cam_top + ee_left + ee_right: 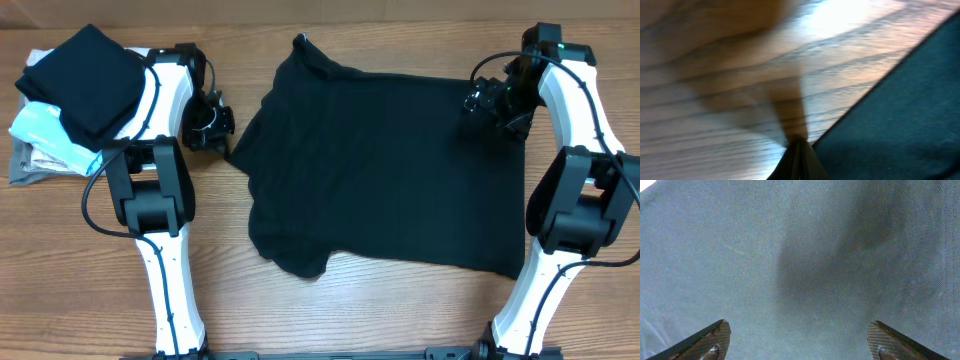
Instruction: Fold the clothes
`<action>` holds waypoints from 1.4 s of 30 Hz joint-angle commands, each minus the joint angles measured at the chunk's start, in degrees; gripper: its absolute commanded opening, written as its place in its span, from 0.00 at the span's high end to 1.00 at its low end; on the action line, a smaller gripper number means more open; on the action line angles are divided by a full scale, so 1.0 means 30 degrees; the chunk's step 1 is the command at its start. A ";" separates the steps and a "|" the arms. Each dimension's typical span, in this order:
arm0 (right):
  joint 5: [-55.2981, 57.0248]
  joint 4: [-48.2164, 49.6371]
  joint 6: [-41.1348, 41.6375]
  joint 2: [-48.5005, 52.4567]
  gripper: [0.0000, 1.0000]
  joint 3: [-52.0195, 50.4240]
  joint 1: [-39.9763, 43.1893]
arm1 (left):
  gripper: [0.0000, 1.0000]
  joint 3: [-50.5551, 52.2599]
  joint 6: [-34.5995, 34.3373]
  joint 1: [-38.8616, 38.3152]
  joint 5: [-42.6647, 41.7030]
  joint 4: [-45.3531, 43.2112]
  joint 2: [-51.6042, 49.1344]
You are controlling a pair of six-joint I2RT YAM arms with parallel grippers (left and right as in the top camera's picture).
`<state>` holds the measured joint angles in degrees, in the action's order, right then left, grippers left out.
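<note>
I should open my left gripper's fingers and move in over the fabric farther [259, 118] along to grip it, because they are closed over wood next to the shirt's edge [234, 155].
The clothes, one black shirt [380, 170], lie spread flat across the middle of the wooden table, collar towards the far left. My left gripper [212, 124] sits just off the shirt's left edge. In the blurred left wrist view its jaws [798, 159] are pressed together into a point, and the dark fabric [895, 115] runs right up beside them. I see no cloth between them. My right gripper [488, 100] hovers over the shirt's far right corner. Its fingertips [710, 340] stand wide apart above plain fabric [800, 255], holding nothing.
A stack of folded garments sits at the far left behind the left arm: a black one [85, 75] on top, light blue [42, 132] and grey [28, 162] beneath. Bare wood table [380, 310] shows in front of the shirt.
</note>
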<state>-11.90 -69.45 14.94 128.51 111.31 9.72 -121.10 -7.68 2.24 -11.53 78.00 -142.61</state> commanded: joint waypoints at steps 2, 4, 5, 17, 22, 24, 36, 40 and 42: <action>0.0182 0.0022 -0.0087 -0.0466 0.08 -0.0051 0.0051 | 0.96 0.0393 -0.0874 0.0087 0.2222 -0.0102 -0.0007; 0.0189 -0.0022 -0.0146 -0.0474 0.08 -0.0051 0.0051 | 0.96 0.0306 -0.0852 0.0087 0.2215 -0.0364 0.0379; 0.0255 -0.0044 -0.0146 -0.0474 0.08 -0.0051 0.0051 | 0.96 0.0240 -0.0576 0.0087 0.2142 -0.0648 0.0721; 0.0612 -0.0270 -0.0131 -0.0474 0.07 -0.0051 0.0051 | 0.23 0.0175 0.8371 -0.0036 -0.3752 -0.4401 0.1362; 0.0612 -0.0248 -0.0131 -0.0474 0.07 -0.0051 0.0051 | 0.26 0.0175 1.0382 -0.0117 -0.5537 -0.5158 -0.0044; 0.0612 -0.0255 -0.0131 -0.0474 0.07 -0.0051 0.0051 | 0.26 0.0189 1.0950 -0.0131 -0.5697 -0.5450 -0.0211; 0.0612 -0.0182 -0.0131 -0.0466 0.07 -0.0051 0.0051 | 0.26 0.0189 1.1562 -0.0576 -0.7825 -0.6761 -0.0291; 0.0605 -0.0102 -0.0087 -0.0466 0.07 -0.0051 0.0044 | 0.24 0.0204 1.1555 -0.1005 -0.6936 -0.6645 -0.0306; 0.0597 -0.0109 -0.0051 -0.0474 0.08 -0.0051 0.0029 | 0.24 0.0211 1.1380 -0.1333 -0.5472 -0.6528 -0.0342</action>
<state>-10.46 -70.02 14.92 128.51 111.31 9.72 -120.62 25.67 -0.10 -31.68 58.06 -142.65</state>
